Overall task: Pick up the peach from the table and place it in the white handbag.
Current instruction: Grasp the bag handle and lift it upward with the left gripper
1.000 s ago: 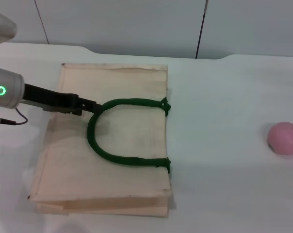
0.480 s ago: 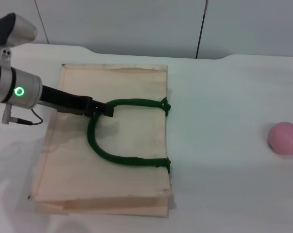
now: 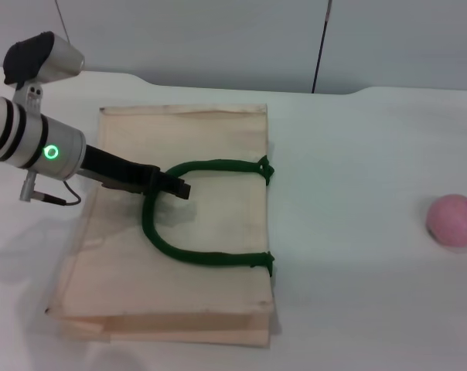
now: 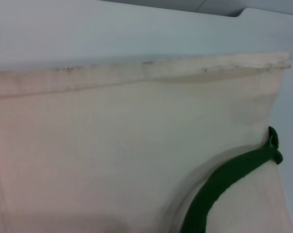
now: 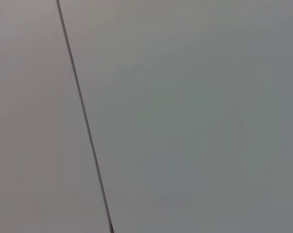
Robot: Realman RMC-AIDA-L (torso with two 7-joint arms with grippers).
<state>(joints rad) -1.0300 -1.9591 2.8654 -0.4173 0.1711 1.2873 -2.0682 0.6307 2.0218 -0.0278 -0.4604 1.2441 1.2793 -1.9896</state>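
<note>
The white handbag is lying flat and its opening (image 3: 268, 218) is closed, so next my left gripper raises the dark green handle (image 3: 148, 214) to open it before the peach goes in.
The white handbag (image 3: 210, 139) lies flat on the table at the left, its dark green handle (image 3: 210, 257) looped on top. My left gripper (image 3: 179, 186) reaches low over the bag from the left and crosses the handle's left bend, its tip inside the loop. The left wrist view shows the bag's fabric (image 4: 112, 145) and a piece of the handle (image 4: 224, 179) close up. The peach (image 3: 452, 220), a small pink ball, sits alone on the table at the far right, well apart from the bag. My right gripper is out of view.
The white table (image 3: 349, 154) ends at a grey wall behind. The right wrist view shows only a grey wall panel with a dark seam (image 5: 83, 121).
My left arm has moved right and toward the bag's middle, its tip sliding from the handle's left bend into the loop. The handle's bend and the bag shifted slightly. The peach has not moved.
</note>
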